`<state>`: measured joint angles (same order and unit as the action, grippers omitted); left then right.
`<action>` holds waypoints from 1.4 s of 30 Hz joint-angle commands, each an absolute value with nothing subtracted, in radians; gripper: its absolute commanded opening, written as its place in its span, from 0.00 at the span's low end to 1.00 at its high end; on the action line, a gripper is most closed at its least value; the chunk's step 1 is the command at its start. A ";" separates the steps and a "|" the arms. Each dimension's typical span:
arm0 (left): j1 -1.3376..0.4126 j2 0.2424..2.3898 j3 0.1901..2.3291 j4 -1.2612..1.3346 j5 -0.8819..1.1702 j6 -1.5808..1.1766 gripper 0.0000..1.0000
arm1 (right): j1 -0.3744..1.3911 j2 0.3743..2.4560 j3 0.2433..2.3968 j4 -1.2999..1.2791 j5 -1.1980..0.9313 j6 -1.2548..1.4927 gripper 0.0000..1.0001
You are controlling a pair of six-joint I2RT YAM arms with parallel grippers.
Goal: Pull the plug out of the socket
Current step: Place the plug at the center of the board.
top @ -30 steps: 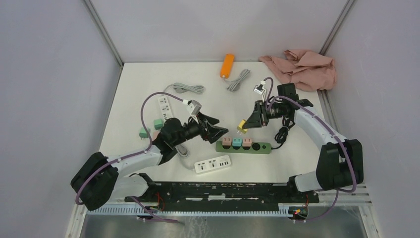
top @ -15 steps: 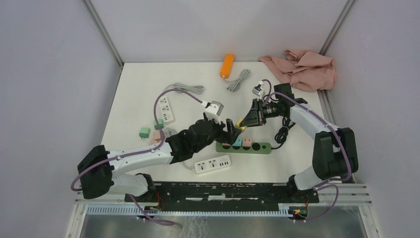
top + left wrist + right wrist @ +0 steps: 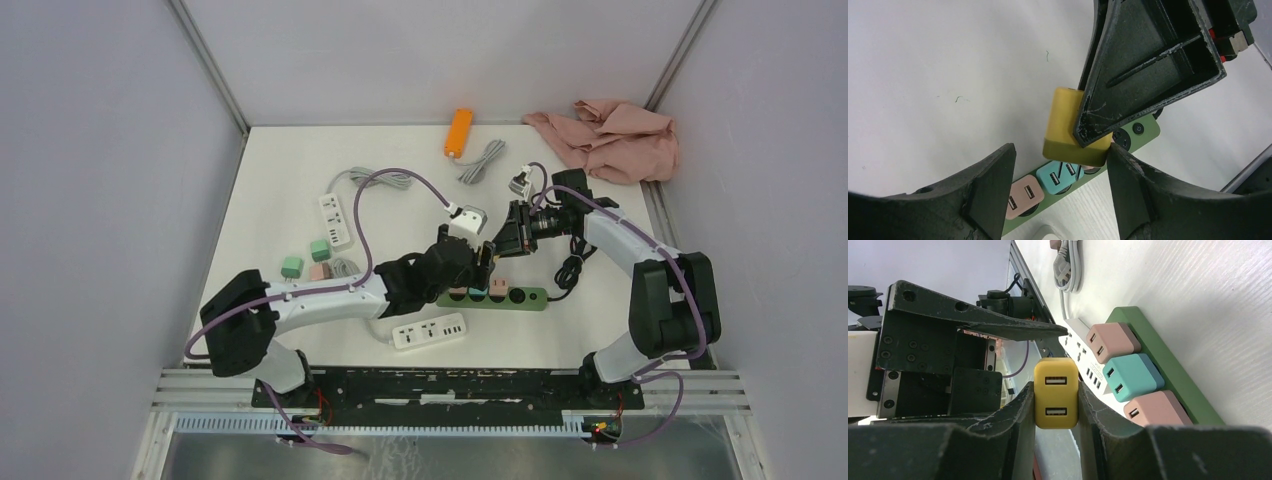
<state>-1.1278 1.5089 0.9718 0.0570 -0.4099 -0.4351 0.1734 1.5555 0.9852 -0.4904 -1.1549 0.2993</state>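
My left gripper should take the yellow plug (image 3: pixel 1064 125) over to the loose plugs (image 3: pixel 318 271) before my right gripper pulls a pink plug, because my right gripper is holding the yellow plug far from them.
A yellow plug (image 3: pixel 1056 392) hangs in the air above the green socket strip (image 3: pixel 530 296), with my right gripper (image 3: pixel 1056 401) shut on its two sides. Its prongs show in the left wrist view and touch nothing. My left gripper (image 3: pixel 1060 192) is open, its fingers (image 3: pixel 988 195) on either side just below the yellow plug (image 3: pixel 1068 125); the right finger is close to the plug's edge, the left one well apart. In the strip (image 3: pixel 1143 131) sit a pink plug (image 3: pixel 1020 197), a teal plug (image 3: pixel 1060 177) and another pink plug (image 3: pixel 1153 410).
A white power strip (image 3: pixel 428 331) lies just in front of the green one. Another white strip (image 3: pixel 334 219) and loose green and pink plugs (image 3: pixel 305 262) lie at the left. An orange strip (image 3: pixel 459 131), grey cable (image 3: pixel 482 160) and pink cloth (image 3: pixel 615 135) are at the back.
My left arm has swung right and forward up to the yellow plug, and its jaws have narrowed. The right gripper has kept hold of the plug, barely shifting.
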 commanded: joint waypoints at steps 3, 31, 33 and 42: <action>-1.128 1.557 1.040 0.093 -0.423 -0.381 0.64 | 0.170 1.565 1.023 -0.489 -1.217 0.295 0.14; -0.866 1.228 0.612 0.033 -0.416 -0.622 0.03 | 0.167 1.531 1.101 -0.679 -1.156 0.055 1.00; -0.792 1.174 0.554 0.036 -0.384 -0.650 0.03 | 0.165 1.534 1.103 -0.682 -1.148 0.051 1.00; -0.638 1.069 0.475 -0.043 -0.486 -0.721 0.05 | 0.165 1.550 1.105 -0.686 -1.140 0.050 1.00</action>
